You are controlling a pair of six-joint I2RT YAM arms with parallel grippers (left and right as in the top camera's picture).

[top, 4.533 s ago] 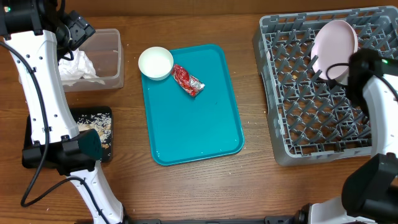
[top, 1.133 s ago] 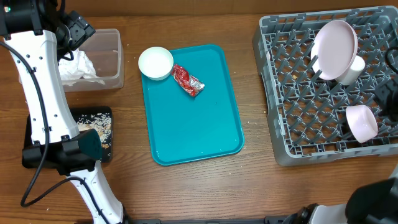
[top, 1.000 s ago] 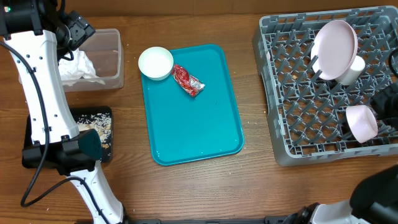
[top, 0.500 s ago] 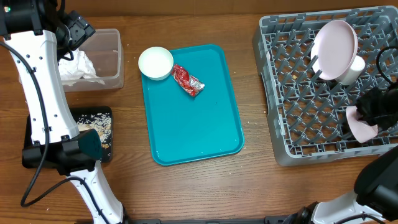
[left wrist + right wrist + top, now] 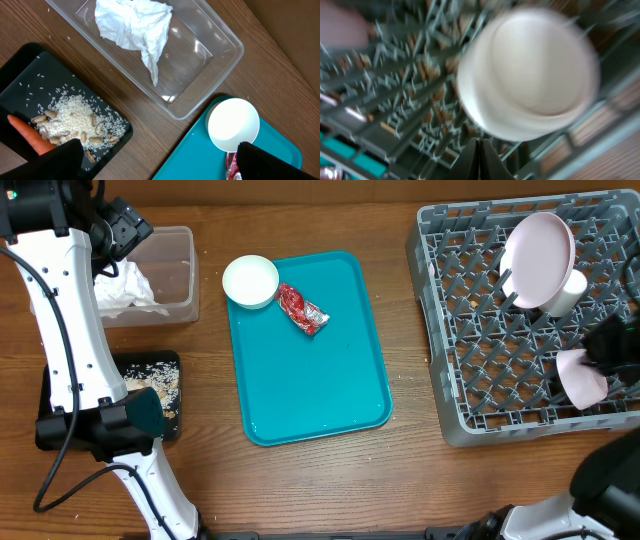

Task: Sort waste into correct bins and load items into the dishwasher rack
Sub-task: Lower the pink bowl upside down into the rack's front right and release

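I should keep my right gripper shut and push the bowl's outer side point(image 5: 602, 387) gently inward before leaving, because the upturned bowl point(image 5: 580, 380) leans tilted on the pegs near the grey rack's corner.
My left gripper point(image 5: 159, 150) hangs open and empty above the table's left side, and shows at the top left point(image 5: 112, 228) of the overhead view. Below it are the clear tub point(image 5: 210, 65) with the crumpled napkin point(image 5: 135, 25), and the black tray point(image 5: 30, 65) with rice and nuts point(image 5: 75, 115) and a carrot point(image 5: 30, 137). A white bowl point(image 5: 250, 281) and the red wrapper point(image 5: 302, 309) lie on the teal tray point(image 5: 320, 380). The grey rack point(image 5: 480, 330) holds the plate point(image 5: 538, 255), a cup point(image 5: 572, 292) and an upturned bowl point(image 5: 578, 380). My right gripper point(image 5: 480, 157) is shut and empty beside that bowl point(image 5: 530, 75).
The teal tray lies between the bins and the rack, with bare wooden table point(image 5: 410, 470) around it. The left arm's white links point(image 5: 70, 330) stand over the table's left edge. The right wrist view is blurred.
The right gripper came in over the upturned bowl in the rack, then drew back a little to the right, and its jaws stayed shut. The bowl stays put. The left arm has not moved.
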